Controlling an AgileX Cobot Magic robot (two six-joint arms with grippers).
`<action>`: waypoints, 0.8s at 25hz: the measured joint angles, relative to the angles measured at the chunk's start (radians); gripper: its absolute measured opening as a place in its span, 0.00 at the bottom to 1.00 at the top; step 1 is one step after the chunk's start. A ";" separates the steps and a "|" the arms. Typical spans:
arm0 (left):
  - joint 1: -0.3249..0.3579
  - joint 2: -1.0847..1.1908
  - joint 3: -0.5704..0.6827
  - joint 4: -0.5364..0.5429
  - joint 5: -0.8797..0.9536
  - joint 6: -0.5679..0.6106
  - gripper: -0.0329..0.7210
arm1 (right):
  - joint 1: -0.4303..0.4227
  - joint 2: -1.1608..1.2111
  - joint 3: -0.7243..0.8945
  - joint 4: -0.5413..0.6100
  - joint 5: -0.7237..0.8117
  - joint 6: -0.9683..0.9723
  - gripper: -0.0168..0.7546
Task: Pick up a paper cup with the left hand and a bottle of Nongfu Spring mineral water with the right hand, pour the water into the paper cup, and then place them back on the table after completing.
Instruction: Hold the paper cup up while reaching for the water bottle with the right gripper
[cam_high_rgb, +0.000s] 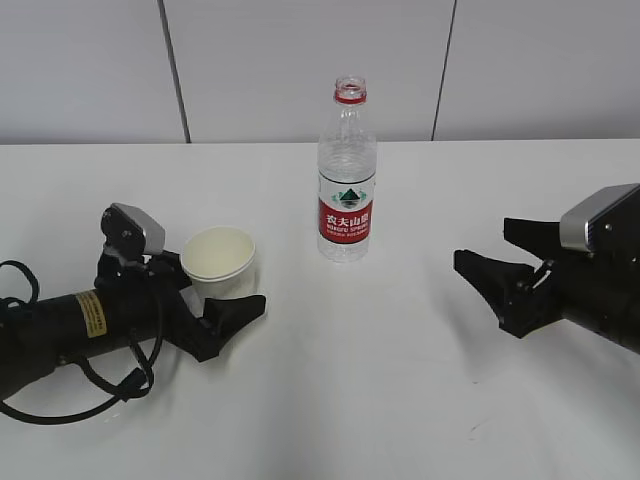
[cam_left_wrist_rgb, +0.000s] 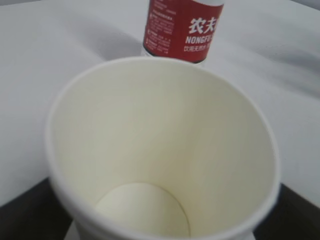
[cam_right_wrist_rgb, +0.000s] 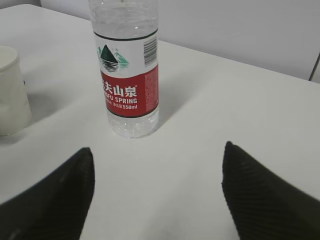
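Observation:
My left gripper will lift the paper cup (cam_high_rgb: 228, 286), and the cup will stay round and open because a thick rim (cam_high_rgb: 220, 279) goes around it above the gripper's fingers.
An empty white paper cup (cam_high_rgb: 220, 255) stands on the white table (cam_high_rgb: 400, 400) at the left. My left gripper (cam_high_rgb: 228, 282) is open, with one finger on each side of the cup. In the left wrist view the cup (cam_left_wrist_rgb: 160, 150) fills the frame and black fingers (cam_left_wrist_rgb: 25, 212) show only at the bottom corners. The uncapped Nongfu Spring bottle (cam_high_rgb: 346, 175), red label and clear water (cam_high_rgb: 346, 165) inside, stands upright at centre back. My right gripper (cam_high_rgb: 482, 242) is open and empty, to the right of the bottle. In the right wrist view the bottle (cam_right_wrist_rgb: 127, 70) stands ahead of the right gripper (cam_right_wrist_rgb: 157, 150).
A grey panelled wall (cam_high_rgb: 300, 60) runs behind the table's far edge. The left arm's black cable (cam_high_rgb: 60, 400) loops on the table at the front left. The cup also shows at the left edge of the right wrist view (cam_right_wrist_rgb: 10, 95).

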 joint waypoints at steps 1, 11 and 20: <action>-0.002 0.000 0.000 0.004 0.000 0.000 0.84 | 0.000 0.000 0.000 -0.006 -0.002 0.000 0.78; -0.003 0.002 0.000 -0.009 0.000 -0.002 0.74 | 0.000 0.006 -0.051 -0.089 -0.002 0.042 0.78; -0.003 0.007 0.000 -0.037 -0.001 -0.002 0.63 | 0.000 0.186 -0.202 -0.234 -0.014 0.087 0.78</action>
